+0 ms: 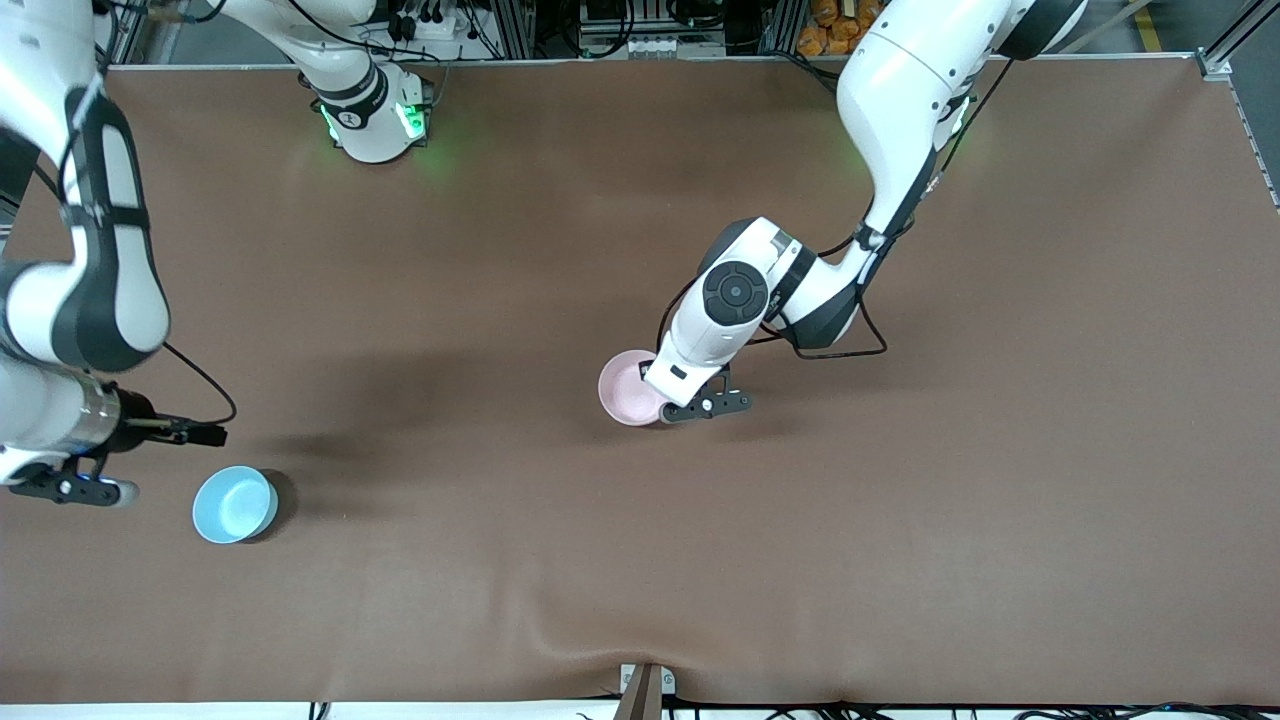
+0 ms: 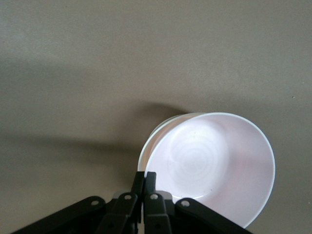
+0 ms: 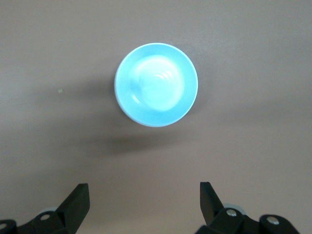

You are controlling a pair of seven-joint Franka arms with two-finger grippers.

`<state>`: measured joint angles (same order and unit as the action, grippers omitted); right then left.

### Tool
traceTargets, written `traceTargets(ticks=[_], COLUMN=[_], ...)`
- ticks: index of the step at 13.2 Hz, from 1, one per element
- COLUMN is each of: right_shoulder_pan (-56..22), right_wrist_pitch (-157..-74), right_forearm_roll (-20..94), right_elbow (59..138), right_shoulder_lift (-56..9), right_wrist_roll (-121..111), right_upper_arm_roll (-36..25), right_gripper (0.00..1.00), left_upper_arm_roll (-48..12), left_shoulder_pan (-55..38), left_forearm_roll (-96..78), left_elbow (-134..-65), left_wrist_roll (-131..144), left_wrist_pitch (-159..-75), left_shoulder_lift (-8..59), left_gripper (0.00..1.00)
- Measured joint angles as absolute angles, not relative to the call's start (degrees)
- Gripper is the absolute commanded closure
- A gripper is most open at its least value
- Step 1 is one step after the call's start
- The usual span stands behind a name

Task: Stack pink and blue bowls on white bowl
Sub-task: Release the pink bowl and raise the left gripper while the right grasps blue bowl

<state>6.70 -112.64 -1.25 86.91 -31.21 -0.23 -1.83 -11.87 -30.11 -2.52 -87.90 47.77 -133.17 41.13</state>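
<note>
The blue bowl gets narrower from its wide rim down to a smaller base, so I expect it to fit inside the pink bowl when I lower it.
The pale pink bowl is at the table's middle. My left gripper is shut on its rim, the fingers pinched together on the rim in the left wrist view. There the pink bowl is tilted over the white bowl, of which only a thin rim shows. In the front view the white bowl is hidden under the pink one. The light blue bowl stands alone toward the right arm's end, also in the right wrist view. My right gripper is open and empty beside it, fingers apart.
The brown mat covers the whole table. A small bracket sits at the table's edge nearest the front camera. The arms' bases and cables stand along the robots' edge.
</note>
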Motion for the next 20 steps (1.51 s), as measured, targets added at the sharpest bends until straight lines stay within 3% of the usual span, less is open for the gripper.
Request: traceTargets(ticks=[4,5,6,11,13,16,17,20], right_shoulder_pan=[8.4,8.9,9.4,10.4,11.0,11.3,11.3,11.6], right_wrist_pitch=[-121.3,-124.1,-126.6,-131.9,-132.3,-133.5,-133.7,-133.8], right_forearm_roll=[-1.3,-1.3,-1.3,-1.3,-1.3,-1.3,-1.2,-1.1], right_elbow=[86.9,86.9,86.9,86.6,86.0,85.8,85.7,85.5], right_shoulder_lift=[-37.2,-38.5,-39.7,-43.7,-45.0,-46.0,-46.1,-46.2], right_wrist_roll=[-4.6,-5.7,-6.7,-7.5,-7.6,-7.6,-7.6,-7.6], right_upper_arm_roll=[-1.9,-1.9,-1.9,-1.9,-1.9,-1.9,-1.9,-1.9], right_gripper=[0.00,0.00,0.00,0.00,0.30,0.92,1.00,1.00], left_upper_arm_roll=[-11.9,-11.9,-11.9,-11.9,-11.8,-11.2,-11.1,-11.1], left_shoulder_pan=[-30.1,-30.1,-30.1,-30.1,-29.9,-28.4,-27.5,-25.4], left_forearm_roll=[-2.5,-2.5,-2.5,-2.5,-2.5,-2.1,-0.9,3.9], left_elbow=[-88.0,-88.0,-88.0,-87.2,-86.3,-85.6,-85.6,-85.6], left_wrist_roll=[47.8,47.8,47.8,48.9,49.3,49.5,49.5,49.0], left_wrist_pitch=[-135.3,-135.5,-135.6,-134.7,-130.4,-122.5,-120.0,-114.6], left_shoulder_lift=[42.9,43.1,43.2,42.7,40.4,33.8,31.4,26.1], left_gripper=[1.00,0.64,0.01,0.00,0.00,0.00,0.00,0.00])
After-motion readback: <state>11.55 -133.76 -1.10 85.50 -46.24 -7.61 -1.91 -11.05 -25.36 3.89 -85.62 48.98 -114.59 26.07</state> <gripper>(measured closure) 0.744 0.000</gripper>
